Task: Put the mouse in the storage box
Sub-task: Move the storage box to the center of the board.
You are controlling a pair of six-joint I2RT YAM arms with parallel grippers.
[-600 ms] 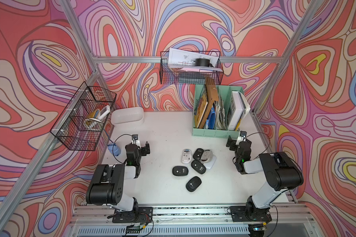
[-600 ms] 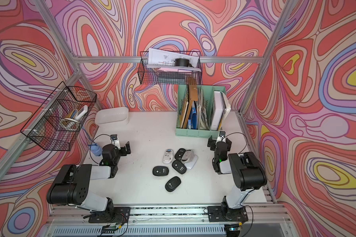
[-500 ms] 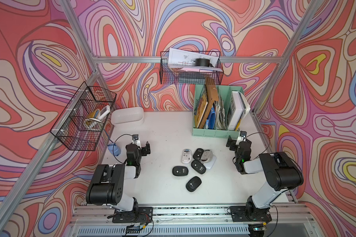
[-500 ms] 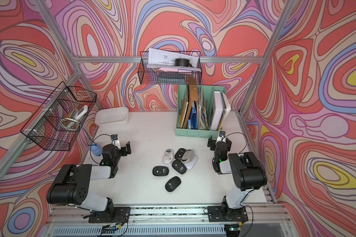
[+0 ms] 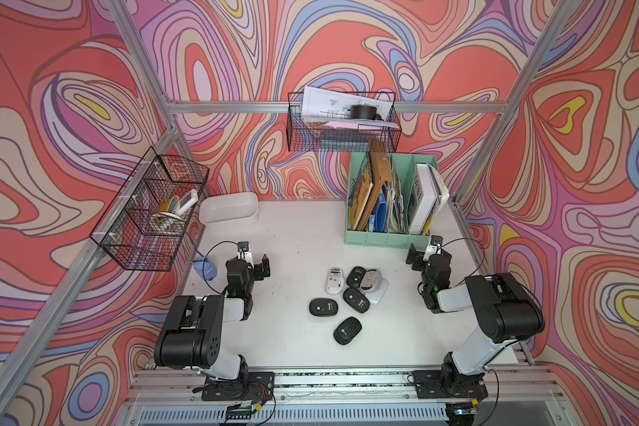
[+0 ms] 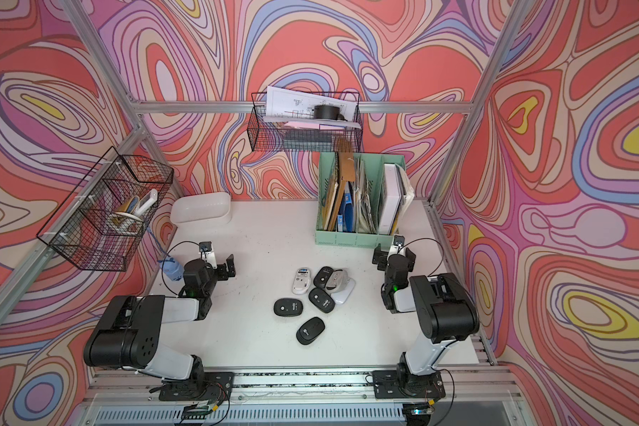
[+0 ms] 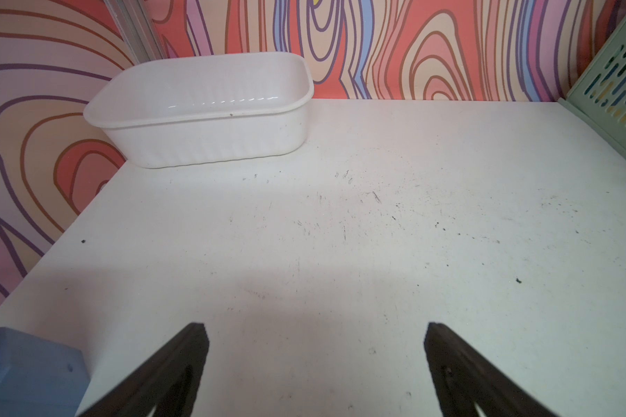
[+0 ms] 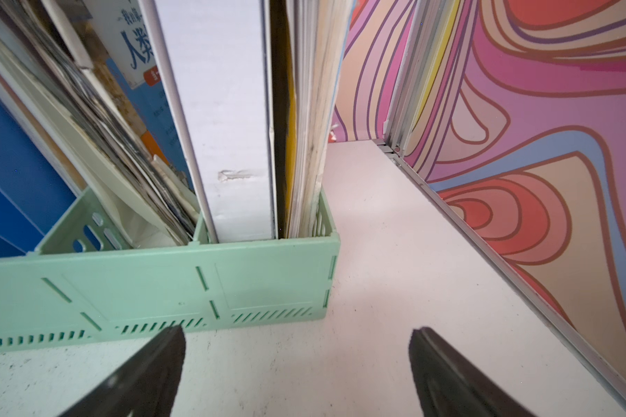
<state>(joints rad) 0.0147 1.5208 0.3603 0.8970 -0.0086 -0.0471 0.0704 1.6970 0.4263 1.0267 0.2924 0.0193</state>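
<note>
I should first take the box's end rim [image 5: 256,203] with my left gripper and pull the box closer, because the storage box [image 5: 228,209] is standing in the back corner, far from the mice.
Several mice lie in a loose cluster mid-table: a white mouse [image 5: 335,281], black ones [image 5: 355,300] [image 5: 323,307] [image 5: 347,330], and a grey one [image 5: 371,279] resting on another white one. The storage box [image 5: 229,207] [image 6: 202,208], a white tub, stands at the back left corner; the left wrist view shows its inside bare [image 7: 210,144]. My left gripper [image 5: 251,260] [image 7: 315,335] is open, low over bare table left of the mice, facing the box. My right gripper [image 5: 428,254] [image 8: 297,339] is open too, right of the mice, holding nothing.
A mint-green file organizer [image 5: 388,236] [image 8: 159,289] full of books stands at the back right, just ahead of my right gripper. Black wire baskets hang on the left wall [image 5: 152,217] and the back wall [image 5: 342,125]. A small blue object [image 5: 204,267] sits beside my left arm.
</note>
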